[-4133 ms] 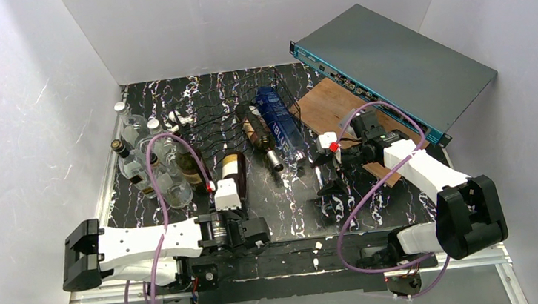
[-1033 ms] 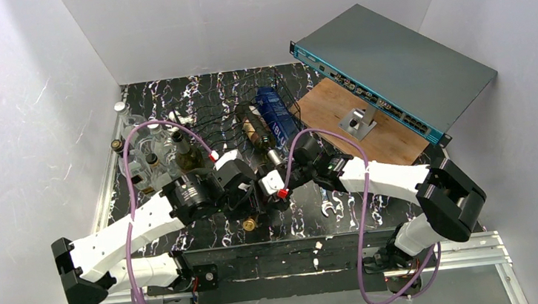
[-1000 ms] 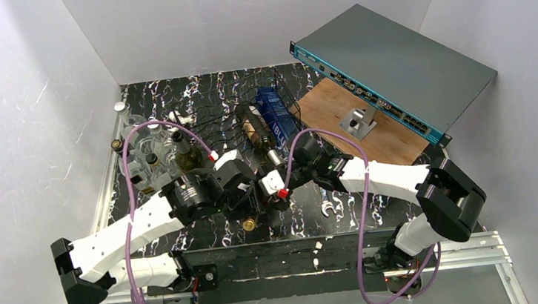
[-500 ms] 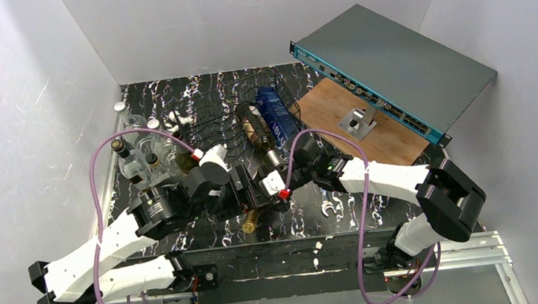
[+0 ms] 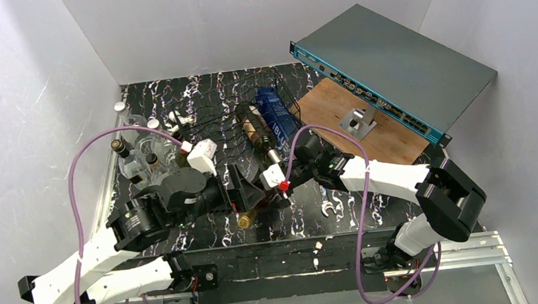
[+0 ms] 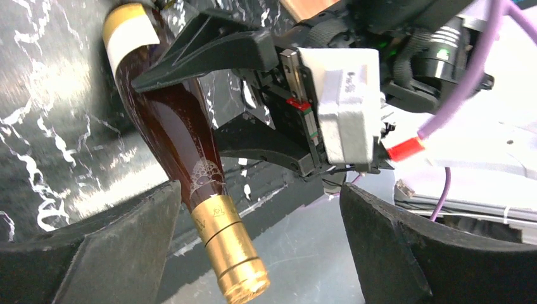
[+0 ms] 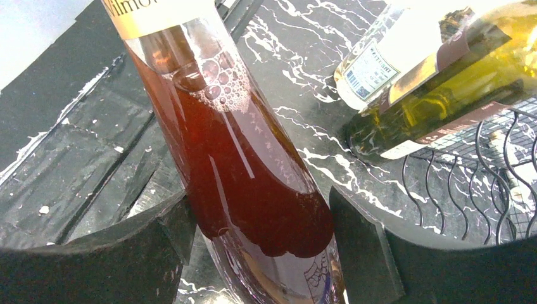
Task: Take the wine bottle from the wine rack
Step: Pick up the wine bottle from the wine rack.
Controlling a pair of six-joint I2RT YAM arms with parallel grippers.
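The wine bottle is hanging at a tilt in my right gripper. My left gripper should move back while I turn the bottle upright, and then take the gold foil cap.
The wine bottle, dark red with a gold foil cap, hangs tilted above the near table edge, cap towards the arm bases. My right gripper is shut on its body; in the right wrist view both fingers press the glass of the wine bottle. My left gripper is open, and in its own view the wine bottle has its neck beside the left finger, with a wide gap to the other. The wine rack, a low frame of black wire, stands behind them on the table.
A brown bottle and a blue bottle lie on the rack. Several upright bottles crowd the left side. A grey box with a teal edge, a wooden board and a metal bracket are at the right.
My left gripper has opened and let go of the bottle's neck, and the left arm has drawn back to the left. The right gripper still holds the bottle in about the same place.
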